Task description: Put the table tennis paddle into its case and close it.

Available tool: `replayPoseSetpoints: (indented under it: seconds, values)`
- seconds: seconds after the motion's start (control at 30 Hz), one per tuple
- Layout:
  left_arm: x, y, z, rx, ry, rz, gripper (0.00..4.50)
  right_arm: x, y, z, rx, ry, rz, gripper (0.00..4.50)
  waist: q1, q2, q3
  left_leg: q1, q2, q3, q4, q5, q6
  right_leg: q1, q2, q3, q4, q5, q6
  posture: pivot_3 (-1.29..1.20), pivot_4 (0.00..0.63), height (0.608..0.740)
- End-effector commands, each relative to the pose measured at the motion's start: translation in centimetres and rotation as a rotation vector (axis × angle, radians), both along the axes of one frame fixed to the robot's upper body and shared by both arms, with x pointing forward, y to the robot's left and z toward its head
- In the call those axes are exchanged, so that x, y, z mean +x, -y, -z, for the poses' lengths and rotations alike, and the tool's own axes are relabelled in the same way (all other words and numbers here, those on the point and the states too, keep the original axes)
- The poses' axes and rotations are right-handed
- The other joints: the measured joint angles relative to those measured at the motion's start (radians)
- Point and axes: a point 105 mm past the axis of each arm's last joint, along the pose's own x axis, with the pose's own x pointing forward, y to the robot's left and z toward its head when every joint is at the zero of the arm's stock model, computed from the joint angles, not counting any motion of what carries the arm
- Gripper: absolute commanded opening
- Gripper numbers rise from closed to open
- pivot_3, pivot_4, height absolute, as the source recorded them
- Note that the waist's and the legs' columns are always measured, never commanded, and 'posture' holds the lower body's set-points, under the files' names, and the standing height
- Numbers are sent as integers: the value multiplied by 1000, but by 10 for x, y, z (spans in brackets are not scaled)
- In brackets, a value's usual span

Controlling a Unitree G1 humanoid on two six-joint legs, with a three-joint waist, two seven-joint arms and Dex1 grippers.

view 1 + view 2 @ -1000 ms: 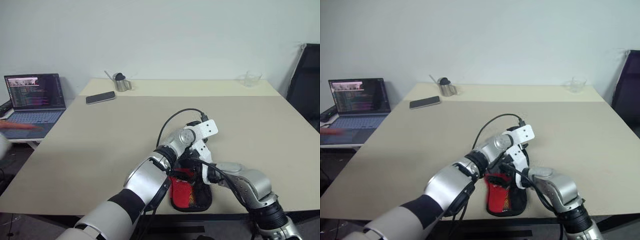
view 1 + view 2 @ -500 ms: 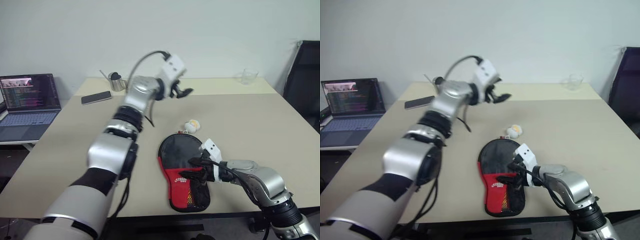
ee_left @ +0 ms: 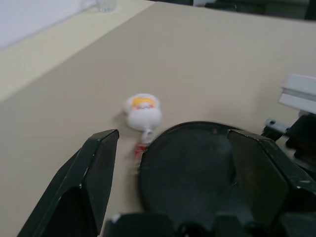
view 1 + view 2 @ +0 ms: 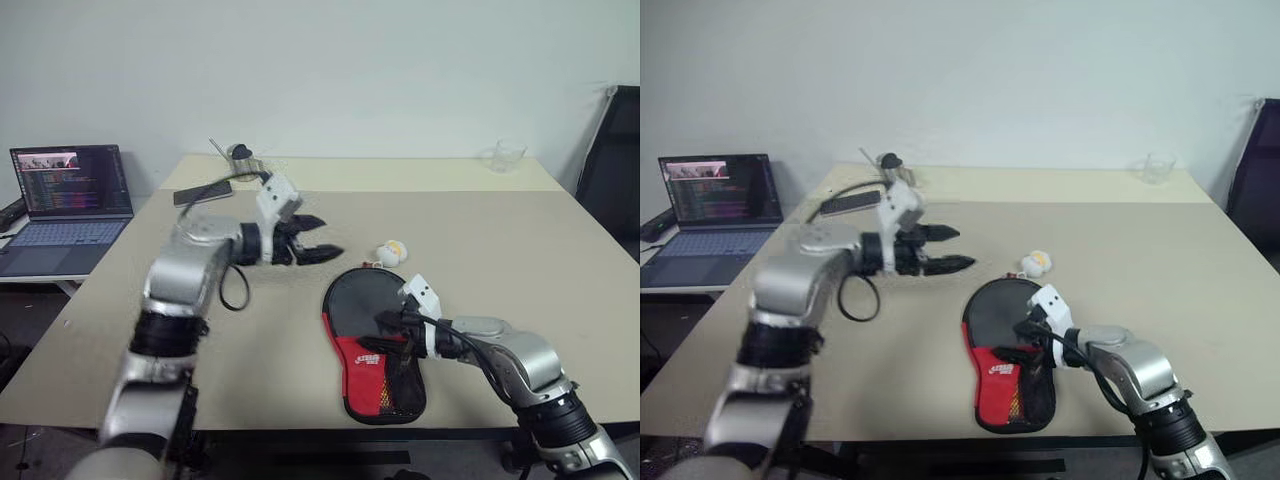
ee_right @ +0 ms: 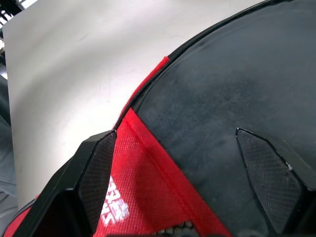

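Note:
My gripper will make the zipper follow around the case's rim toward me when it pulls the charm, because the white-yellow charm's clip [image 4: 392, 253] meets the case's far rim [image 4: 373, 265].
The case [image 4: 362, 305] lies flat near the table's front edge, grey-black top toward the far side, red lower part [image 4: 362, 362] with a white logo and a mesh pocket toward me. Its white-yellow charm [image 4: 390, 252] rests on the table just beyond it. The table tennis paddle is hidden. My left gripper [image 4: 328, 238] hovers open to the left of the charm, above the table, with nothing between its fingers. My right gripper [image 4: 386, 335] stands open low over the case's middle; in the right wrist view its pads [image 5: 101, 165] straddle the seam between grey-black and red.
An open laptop [image 4: 70, 195] sits on a side stand at the left. A dark phone [image 4: 200, 192] and a metal cup [image 4: 240, 162] stand at the table's far left, a clear glass [image 4: 505, 156] at the far right. A black chair [image 4: 615, 165] is at the right.
My left arm lifted off the case, swung up and away, then moved to the left of it, uncovering the case. The right gripper stayed over the case.

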Motion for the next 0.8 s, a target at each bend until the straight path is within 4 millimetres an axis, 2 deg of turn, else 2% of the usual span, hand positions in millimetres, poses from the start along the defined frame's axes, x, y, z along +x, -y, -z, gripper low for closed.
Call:
replayPoseSetpoints:
  seconds: [0.03,0.13,0.17,0.2,0.27,0.3,0.37,0.47,0.53,0.6,0.7,0.8]
  values:
    - [1,3,8,-27,54,-92,3817,5,15,-17,-12,79,14,4253,0,0,0,0,0,0,0,0,0,0,0,0,0,0,0,0,150,740]
    - [0,10,32,-39,31,-116,3817,4,35,-33,-55,122,3,4253,3,0,0,0,1,0,0,0,0,-1,0,0,0,0,-1,0,150,740]
    - [1,13,39,-39,33,-123,3817,4,46,-45,-66,144,-3,4253,4,0,0,0,0,0,0,0,0,0,0,0,0,0,-1,0,150,740]
    - [1,15,46,-48,16,-134,3817,2,56,-62,-64,171,-16,4253,6,1,0,0,0,0,0,0,0,0,-1,0,0,0,-1,0,150,740]
    - [-2,22,58,-48,-5,-113,4204,-2,68,-105,16,232,-44,4253,7,2,1,0,-1,1,0,0,0,0,-2,0,-1,0,-1,0,150,740]
    - [-5,28,61,-55,-15,-91,4439,2,72,-123,48,271,-26,4253,6,2,1,0,-1,1,0,0,1,0,-2,-1,-2,0,-1,0,150,740]
    - [-4,37,66,-63,-17,-87,4476,19,78,-148,93,342,51,4253,3,2,1,0,0,1,-1,-1,2,0,-1,0,-1,0,-1,0,150,740]
    - [8,46,81,-31,-9,-125,4476,63,84,-170,146,414,269,4253,1,2,0,2,2,1,-1,-1,2,1,-1,0,-1,1,-1,0,150,740]
    - [16,51,92,1,3,-144,4476,96,80,-172,180,409,429,4253,0,2,0,2,2,3,-1,-1,2,1,-1,1,0,2,-3,0,150,740]
    - [21,56,101,12,-19,-154,4476,122,70,-164,197,373,562,4253,0,2,0,3,2,4,-1,0,1,1,-1,2,1,3,-4,0,150,740]
    - [27,56,109,27,-32,-187,4476,144,48,-135,132,320,654,4253,1,2,-1,1,2,4,-1,1,-1,-1,-1,1,1,3,-4,0,150,740]
    - [29,54,111,21,-37,-213,4476,158,35,-105,72,240,737,4253,1,3,-1,0,2,4,-1,1,-2,-2,-1,2,-1,3,-4,0,150,740]
